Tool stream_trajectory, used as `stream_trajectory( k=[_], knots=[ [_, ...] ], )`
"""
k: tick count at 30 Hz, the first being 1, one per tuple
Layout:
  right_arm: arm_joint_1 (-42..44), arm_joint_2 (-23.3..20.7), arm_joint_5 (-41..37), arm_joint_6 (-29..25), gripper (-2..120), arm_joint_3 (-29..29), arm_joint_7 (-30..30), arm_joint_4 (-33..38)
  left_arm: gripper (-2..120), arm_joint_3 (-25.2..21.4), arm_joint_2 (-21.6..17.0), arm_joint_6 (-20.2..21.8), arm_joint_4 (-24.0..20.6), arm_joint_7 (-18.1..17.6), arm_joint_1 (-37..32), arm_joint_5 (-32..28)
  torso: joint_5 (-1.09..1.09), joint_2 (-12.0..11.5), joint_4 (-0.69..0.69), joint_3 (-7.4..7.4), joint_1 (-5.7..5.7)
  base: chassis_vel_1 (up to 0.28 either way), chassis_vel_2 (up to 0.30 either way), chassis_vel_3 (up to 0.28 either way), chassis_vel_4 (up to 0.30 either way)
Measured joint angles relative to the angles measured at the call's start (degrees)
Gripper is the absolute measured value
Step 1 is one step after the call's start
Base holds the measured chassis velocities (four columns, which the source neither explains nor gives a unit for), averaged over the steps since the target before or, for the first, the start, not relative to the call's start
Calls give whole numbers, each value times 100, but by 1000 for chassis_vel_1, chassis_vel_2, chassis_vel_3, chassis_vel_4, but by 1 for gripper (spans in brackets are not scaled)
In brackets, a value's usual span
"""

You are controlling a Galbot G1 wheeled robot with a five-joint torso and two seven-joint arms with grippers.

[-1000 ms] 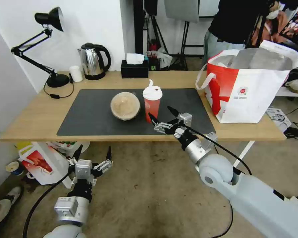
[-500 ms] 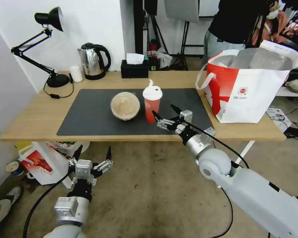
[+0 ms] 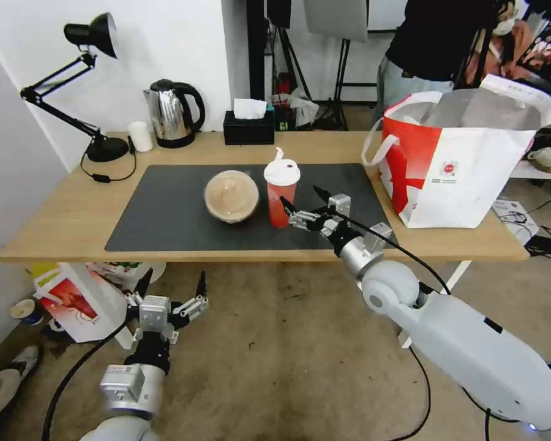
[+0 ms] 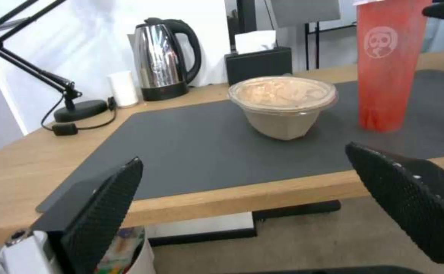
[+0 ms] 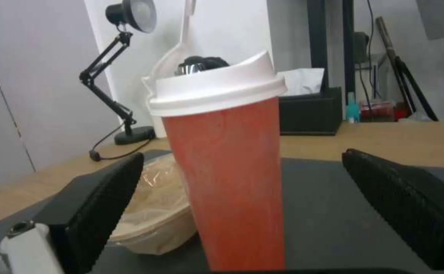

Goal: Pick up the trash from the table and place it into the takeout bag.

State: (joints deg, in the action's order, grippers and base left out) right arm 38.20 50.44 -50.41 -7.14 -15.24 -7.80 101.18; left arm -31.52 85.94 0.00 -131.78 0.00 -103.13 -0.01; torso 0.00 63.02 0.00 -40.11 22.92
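Observation:
My fingers are going to lift the tall red cup, and it will pinch inward between them, because the cup's red side looks thin and cloudy.
A tall red cup with a white lid stands on the dark mat of the table. Just left of it sits a round clear-lidded beige container. My right gripper is open right beside the cup's right side, its fingers reaching toward the cup without touching it. The white and red takeout bag stands open at the table's right end. Below the table's front edge hangs my left gripper, open and holding nothing.
A black desk lamp, a small white cup, a steel kettle and a black tissue box line the table's back edge. A smaller red-and-white bag stands on the floor at the left. A person stands behind the takeout bag.
My right gripper has moved forward and slightly down over the mat, closing in on the red cup's right side. The left arm has stayed still.

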Motion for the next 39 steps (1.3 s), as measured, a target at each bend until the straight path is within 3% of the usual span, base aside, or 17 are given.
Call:
stream_trajectory(
  k=[39],
  knots=[
    [-601,583,-80,31,100,-378,171,-919,100,0,0,0,0,0,0,0,0,1,0,0,0,0,0,0,0]
  ],
)
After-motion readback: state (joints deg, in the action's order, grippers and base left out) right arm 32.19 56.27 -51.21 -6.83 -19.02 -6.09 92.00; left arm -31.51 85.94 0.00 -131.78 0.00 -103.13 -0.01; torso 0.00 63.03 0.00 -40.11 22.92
